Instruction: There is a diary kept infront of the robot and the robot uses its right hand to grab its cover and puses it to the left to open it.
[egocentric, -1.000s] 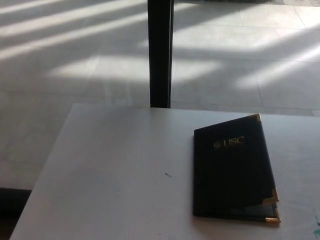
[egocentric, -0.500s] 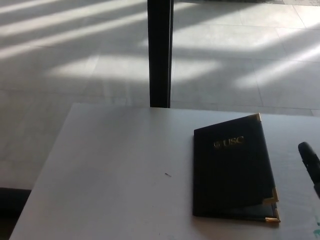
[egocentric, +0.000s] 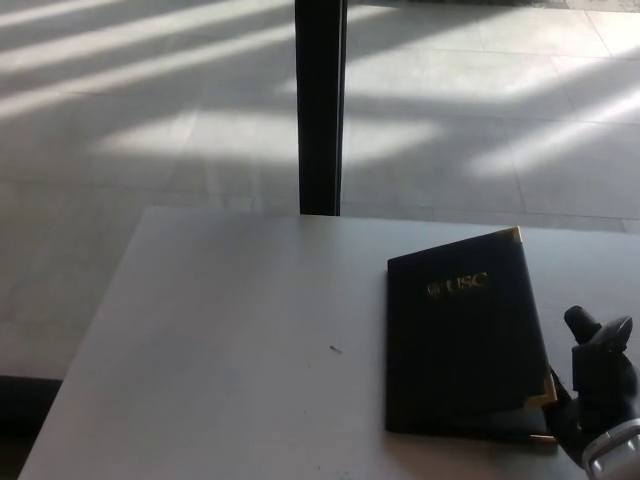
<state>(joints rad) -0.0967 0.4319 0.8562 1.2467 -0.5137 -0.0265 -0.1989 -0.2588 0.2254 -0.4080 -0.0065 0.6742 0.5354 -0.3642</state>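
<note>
The diary's cover (egocentric: 462, 335) is standing raised over a gap at its near edge (egocentric: 485, 424). I expect something thick to be hidden inside when I open it.
A dark diary (egocentric: 462, 335) with gold corner caps and gold "USC" lettering lies closed on the white table (egocentric: 240, 340), right of the middle. Its cover stands slightly raised at the near right corner. My right hand (egocentric: 598, 385) comes in at the lower right, just beside the diary's right edge near that corner. Its fingers are spread apart and hold nothing. The left hand does not show.
A dark vertical post (egocentric: 320, 105) stands behind the table's far edge. Beyond it is a tiled floor (egocentric: 150, 120) with bands of sunlight. A tiny dark speck (egocentric: 336, 349) lies on the table left of the diary.
My right hand has come in from the right edge and moved left and nearer, up to the diary's near right corner. The diary has not moved.
</note>
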